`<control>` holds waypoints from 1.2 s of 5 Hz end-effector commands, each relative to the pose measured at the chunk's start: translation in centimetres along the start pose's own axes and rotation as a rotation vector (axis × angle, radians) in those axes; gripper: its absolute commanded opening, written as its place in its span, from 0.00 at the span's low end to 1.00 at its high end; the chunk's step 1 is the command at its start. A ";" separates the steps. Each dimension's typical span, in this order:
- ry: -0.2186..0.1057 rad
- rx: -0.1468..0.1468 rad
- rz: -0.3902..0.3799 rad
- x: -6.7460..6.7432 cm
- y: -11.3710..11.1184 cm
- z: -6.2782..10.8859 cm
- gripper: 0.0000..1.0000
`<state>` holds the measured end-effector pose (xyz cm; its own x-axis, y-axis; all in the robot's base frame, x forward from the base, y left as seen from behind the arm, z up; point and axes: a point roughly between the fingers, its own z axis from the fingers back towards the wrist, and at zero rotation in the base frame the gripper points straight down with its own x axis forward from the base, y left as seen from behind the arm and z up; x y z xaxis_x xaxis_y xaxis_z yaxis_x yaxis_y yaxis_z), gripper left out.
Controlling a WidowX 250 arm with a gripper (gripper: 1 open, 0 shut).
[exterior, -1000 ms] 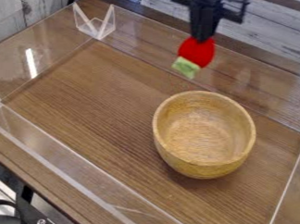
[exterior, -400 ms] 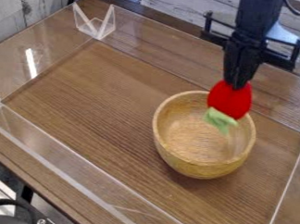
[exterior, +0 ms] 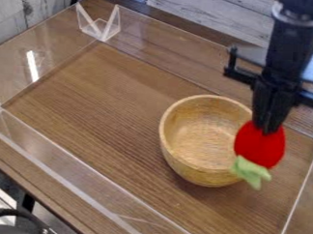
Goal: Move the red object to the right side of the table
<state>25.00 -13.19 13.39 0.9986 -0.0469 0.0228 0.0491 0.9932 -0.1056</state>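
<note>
My gripper keeps going to the table's near corner [exterior: 256, 225] and lets go there, since that corner is open and the red object [exterior: 260, 146] is above the wooden bowl's rim.
The red object [exterior: 259, 146], a small matte toy strawberry with a light green leafy cap hanging at its lower side, is held in the air by my gripper [exterior: 266, 126], which is shut on its top. It hangs over the right rim of the wooden bowl [exterior: 197, 140], above the brown wood-grain table [exterior: 107, 108]. The black arm comes straight down from the top right of the frame. My fingertips show in front of the top of the strawberry.
Low clear acrylic walls [exterior: 67, 174] border the tabletop on all sides. A small clear acrylic stand [exterior: 98, 22] sits at the back left corner. The right wall lies close beside the held strawberry.
My gripper carried the strawberry from the back of the table, across the bowl, to its right rim, coming nearer the camera and rightwards. The bowl has stayed put.
</note>
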 end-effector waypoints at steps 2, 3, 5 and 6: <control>-0.059 -0.088 0.016 -1.7 -1.3 -1.3 0.00; -0.056 -0.099 0.026 -2.3 -1.4 -2.1 0.00; -0.047 -0.123 0.035 -2.7 -1.4 -3.7 0.00; -0.039 -0.132 0.031 -2.8 -1.2 -4.3 0.00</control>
<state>21.88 -14.64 8.29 0.9997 -0.0113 0.0239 0.0163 0.9753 -0.2205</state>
